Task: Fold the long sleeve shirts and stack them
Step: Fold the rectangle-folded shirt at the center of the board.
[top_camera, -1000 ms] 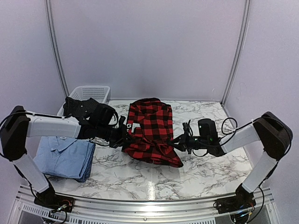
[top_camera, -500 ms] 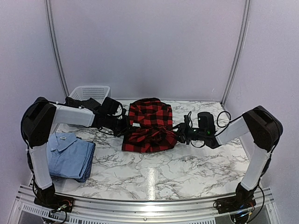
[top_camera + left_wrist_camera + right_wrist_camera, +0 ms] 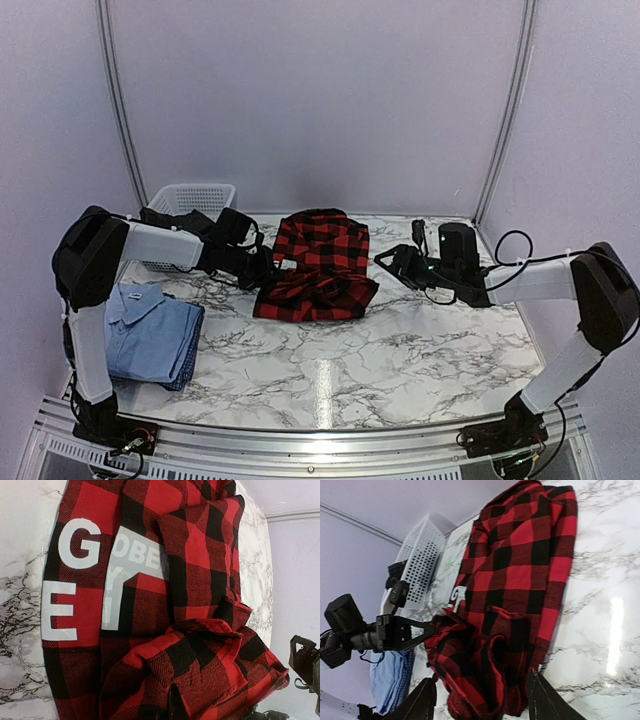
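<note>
The flannel shirt's folded hem [image 3: 192,652] is bunched up short of the white lettering, so the robot's left gripper should open, grip the hem again and then spread it flat over the lettering [image 3: 111,602].
The red-and-black flannel shirt [image 3: 322,262] lies bunched mid-table, its near hem doubled over the body; white lettering [image 3: 75,545] shows on it. My left gripper [image 3: 268,274] is at the shirt's left edge, shut on a fold of the flannel [image 3: 200,680] that hides its fingertips in the left wrist view. My right gripper [image 3: 392,262] stands open just right of the shirt, apart from it; the flannel [image 3: 520,580] lies beyond its spread fingers [image 3: 422,702]. The light blue shirt [image 3: 150,335] lies folded at the near left.
A white mesh basket [image 3: 192,203] stands at the back left, behind my left arm; it also shows in the right wrist view as the basket [image 3: 422,555]. Bare marble table [image 3: 330,370] lies in front of the flannel. Booth walls close off the back and sides.
Both grippers carried the flannel's near hem back over the shirt. The right gripper then opened, let go and drew away to the right. The left gripper kept its hold.
</note>
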